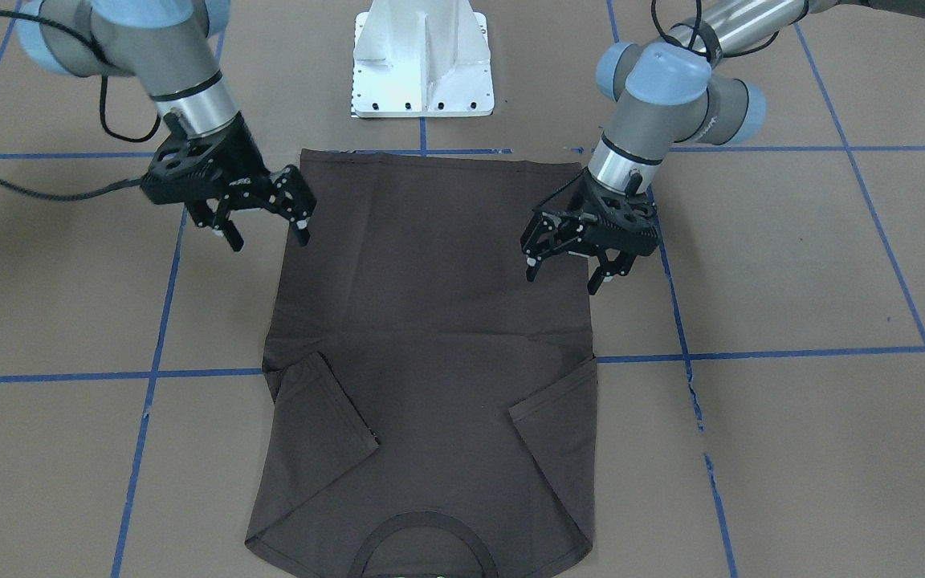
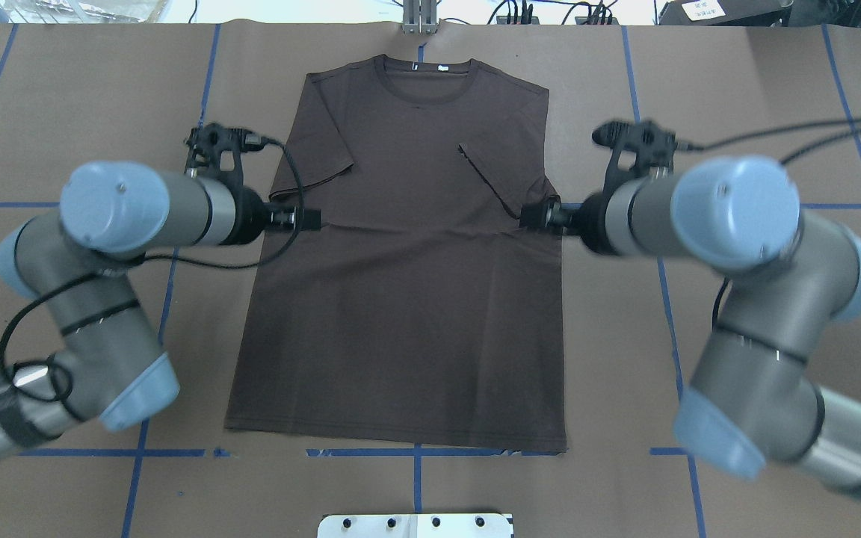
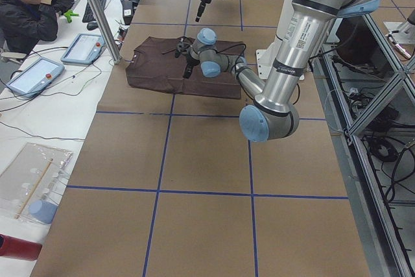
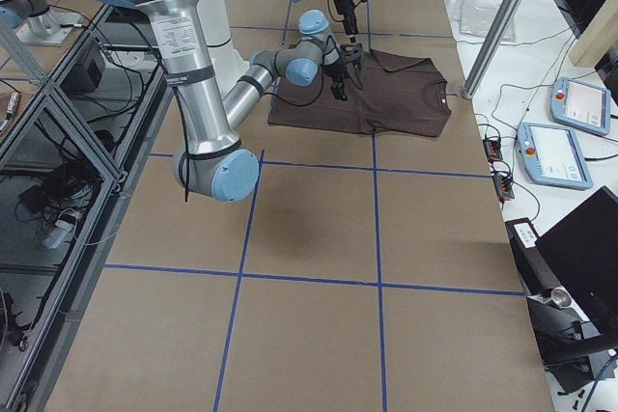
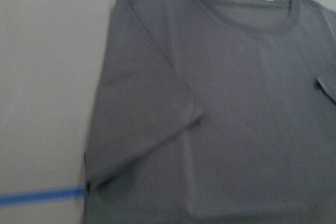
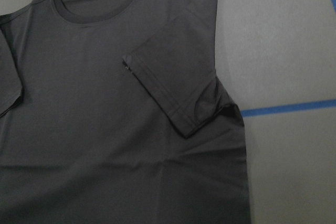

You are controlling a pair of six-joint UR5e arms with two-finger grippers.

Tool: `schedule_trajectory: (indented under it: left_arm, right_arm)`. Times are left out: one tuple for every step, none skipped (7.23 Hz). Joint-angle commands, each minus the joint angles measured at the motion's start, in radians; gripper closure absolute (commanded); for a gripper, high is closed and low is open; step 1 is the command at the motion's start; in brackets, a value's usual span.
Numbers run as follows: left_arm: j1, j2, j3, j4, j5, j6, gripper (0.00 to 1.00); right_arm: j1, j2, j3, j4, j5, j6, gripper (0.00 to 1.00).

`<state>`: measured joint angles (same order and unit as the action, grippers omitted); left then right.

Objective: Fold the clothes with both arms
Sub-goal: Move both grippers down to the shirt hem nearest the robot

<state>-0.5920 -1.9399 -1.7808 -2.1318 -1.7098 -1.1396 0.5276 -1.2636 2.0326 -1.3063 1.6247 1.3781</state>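
Observation:
The sleeves and collar (image 1: 422,520) will slide along together when the robot pulls the dark brown T-shirt's hem, because both folded sleeves (image 1: 322,424) are lying flat on the T-shirt's body.
The dark brown T-shirt (image 1: 430,321) lies flat on the table, collar (image 2: 421,75) at the far edge from the robot. Both sleeves are folded inward onto the body (image 6: 173,77) (image 5: 147,124). My left gripper (image 1: 561,281) is open and empty, above the shirt's side edge at mid-body; it also shows in the overhead view (image 2: 311,218). My right gripper (image 1: 269,241) is open and empty above the opposite side edge (image 2: 531,217). Neither touches the cloth. No fingers show in the wrist views.
The white base pedestal (image 1: 422,64) stands at the shirt's hem end. Blue tape lines (image 1: 792,352) cross the brown table cover. An operator (image 3: 29,4) sits beyond the collar end with teach pendants (image 3: 84,47) beside the table.

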Motion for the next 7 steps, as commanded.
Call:
schedule_trajectory:
  left_arm:
    - [0.152, 0.174, -0.145, -0.005, 0.110, -0.115, 0.00]
    - [0.226, 0.241, -0.194, -0.007, 0.157, -0.142, 0.00]
    - [0.286, 0.300, -0.227, -0.003, 0.159, -0.231, 0.00]
    - [0.319, 0.320, -0.227, 0.001, 0.162, -0.265, 0.17]
    - [0.348, 0.329, -0.223, 0.004, 0.170, -0.297, 0.30]
    - [0.369, 0.331, -0.220, 0.010, 0.170, -0.308, 0.32]
    - [0.376, 0.335, -0.221, 0.045, 0.171, -0.310, 0.32]
  right_arm:
    - [-0.284, -0.155, 0.140, -0.008, -0.240, 0.195, 0.02]
    - [-0.351, -0.205, 0.212, -0.049, -0.265, 0.267, 0.06]
    - [-0.389, -0.209, 0.224, -0.086, -0.310, 0.288, 0.07]
    - [-0.396, -0.209, 0.225, -0.087, -0.319, 0.288, 0.06]
    - [-0.399, -0.209, 0.225, -0.087, -0.322, 0.288, 0.05]
    - [-0.399, -0.208, 0.225, -0.087, -0.322, 0.289, 0.05]
    - [-0.399, -0.206, 0.225, -0.087, -0.324, 0.288, 0.05]
